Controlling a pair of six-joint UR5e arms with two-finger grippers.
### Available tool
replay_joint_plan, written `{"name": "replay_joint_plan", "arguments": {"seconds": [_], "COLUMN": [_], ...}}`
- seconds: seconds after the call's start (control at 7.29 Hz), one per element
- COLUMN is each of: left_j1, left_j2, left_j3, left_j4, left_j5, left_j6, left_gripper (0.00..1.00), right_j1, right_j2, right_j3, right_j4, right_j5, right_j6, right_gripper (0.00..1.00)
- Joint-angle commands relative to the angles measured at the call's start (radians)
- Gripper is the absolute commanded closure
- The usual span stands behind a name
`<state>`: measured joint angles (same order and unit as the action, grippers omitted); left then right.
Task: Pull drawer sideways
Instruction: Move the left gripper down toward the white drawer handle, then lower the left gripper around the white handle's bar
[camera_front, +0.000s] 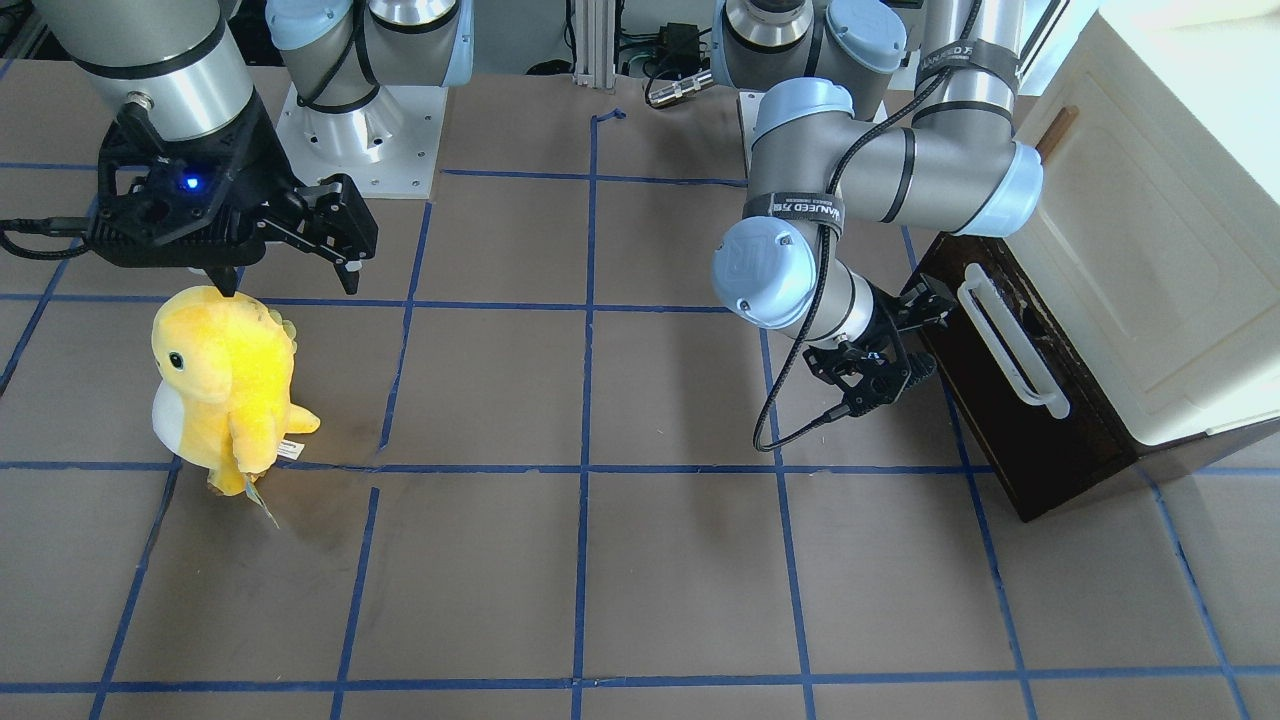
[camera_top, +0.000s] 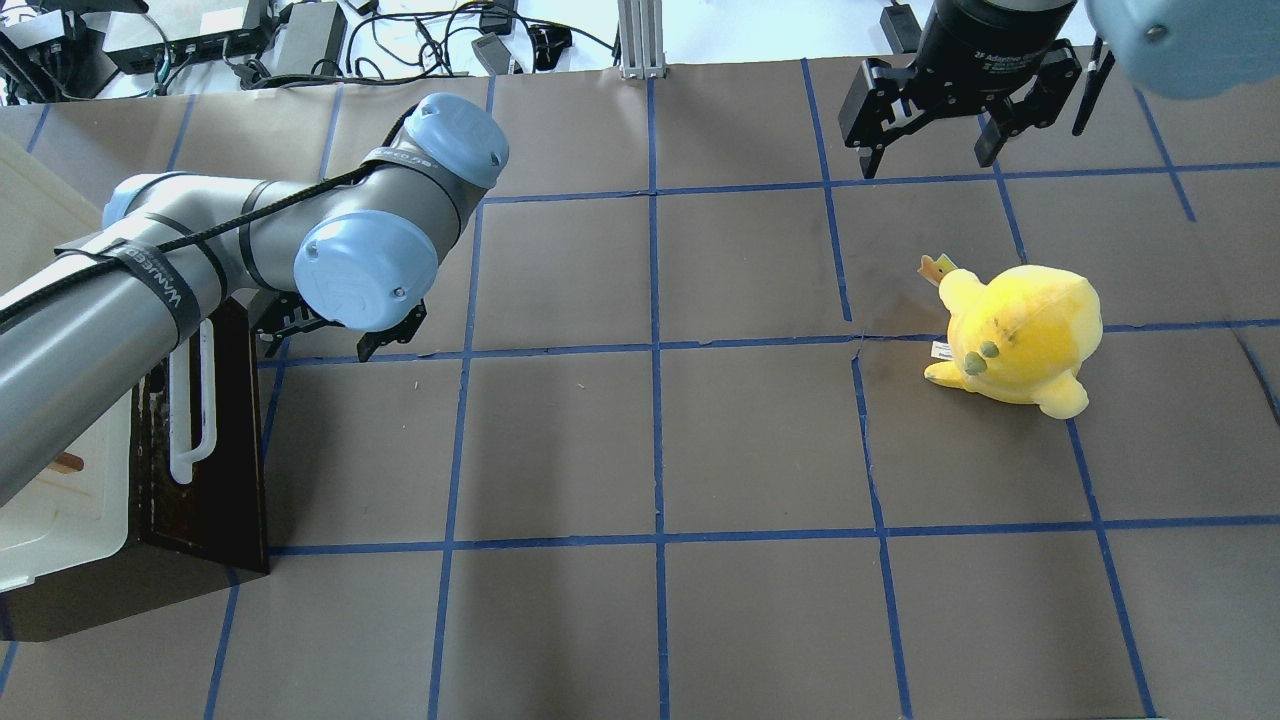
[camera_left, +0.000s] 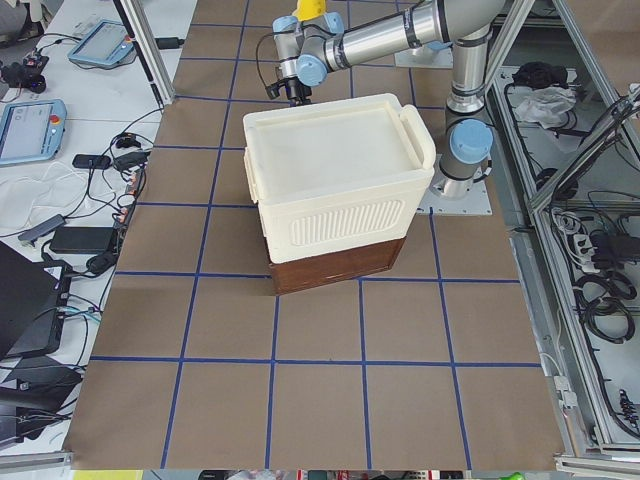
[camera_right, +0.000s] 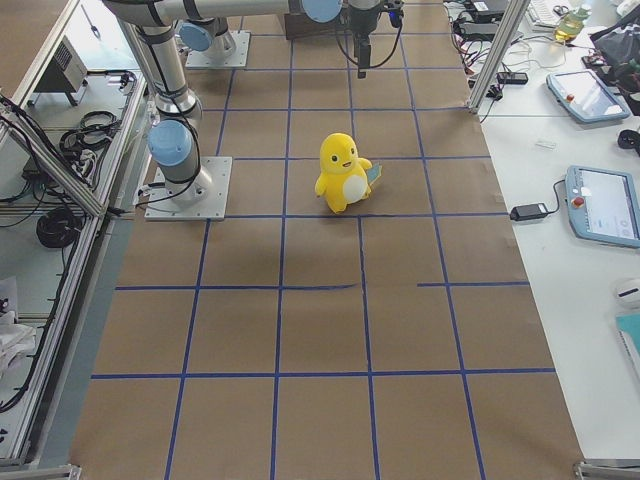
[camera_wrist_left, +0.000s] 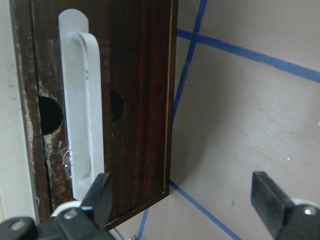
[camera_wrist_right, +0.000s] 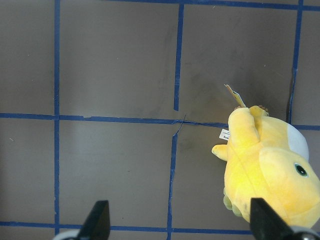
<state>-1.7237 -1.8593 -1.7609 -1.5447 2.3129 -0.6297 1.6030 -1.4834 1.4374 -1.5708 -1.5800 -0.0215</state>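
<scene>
I expect the drawer (camera_front: 1029, 442) to slide straight out when I pull the white handle, because a straight dark seam (camera_wrist_left: 35, 65) runs along the drawer's front beside the cream-white cabinet.
The drawer (camera_front: 1030, 440) has a dark brown wooden front and a long white bar handle (camera_front: 1010, 345). It sits under the cream-white cabinet (camera_front: 1150, 250) and looks pushed in. My left gripper (camera_front: 912, 345) is open and empty, just in front of the drawer front near the handle's robot-side end, touching nothing. In the left wrist view the handle (camera_wrist_left: 82, 115) is left of my gripper (camera_wrist_left: 185, 197); one fingertip (camera_wrist_left: 100, 195) is by the handle's end, the other over the table. My right gripper (camera_top: 925, 155) is open and empty, far from the drawer.
A yellow plush toy (camera_front: 225, 385) stands on the brown mat just in front of my right gripper; it also shows in the right wrist view (camera_wrist_right: 265, 170). The cabinet has a small brown handle (camera_front: 1057, 130). Blue tape lines grid the table.
</scene>
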Motion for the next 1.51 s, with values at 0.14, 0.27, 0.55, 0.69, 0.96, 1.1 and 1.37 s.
{"name": "replay_joint_plan", "arguments": {"seconds": [0.14, 0.27, 0.55, 0.69, 0.96, 1.1, 1.37], "left_j1": [0.001, 0.007, 0.021, 0.024, 0.073, 0.076, 0.079], "left_j2": [-0.024, -0.037, -0.087, -0.116, -0.123, -0.127, -0.156], "left_j3": [-0.014, -0.026, -0.02, -0.026, -0.028, -0.019, -0.015], "left_j4": [-0.158, -0.166, -0.179, -0.181, -0.224, -0.224, -0.212], "left_j5": [0.308, 0.309, 0.312, 0.383, 0.401, 0.402, 0.404], "left_j6": [0.016, 0.015, 0.019, 0.024, 0.045, 0.045, 0.039], "left_gripper": [0.0, 0.0, 0.0, 0.03, 0.15, 0.13, 0.12], "right_j1": [0.0, 0.0, 0.0, 0.0, 0.0, 0.0, 0.0], "right_j2": [0.0, 0.0, 0.0, 0.0, 0.0, 0.0, 0.0], "right_j3": [0.0, 0.0, 0.0, 0.0, 0.0, 0.0, 0.0], "right_j4": [0.0, 0.0, 0.0, 0.0, 0.0, 0.0, 0.0], "right_j5": [0.0, 0.0, 0.0, 0.0, 0.0, 0.0, 0.0], "right_j6": [0.0, 0.0, 0.0, 0.0, 0.0, 0.0, 0.0], "right_gripper": [0.0, 0.0, 0.0, 0.0, 0.0, 0.0, 0.0]}}
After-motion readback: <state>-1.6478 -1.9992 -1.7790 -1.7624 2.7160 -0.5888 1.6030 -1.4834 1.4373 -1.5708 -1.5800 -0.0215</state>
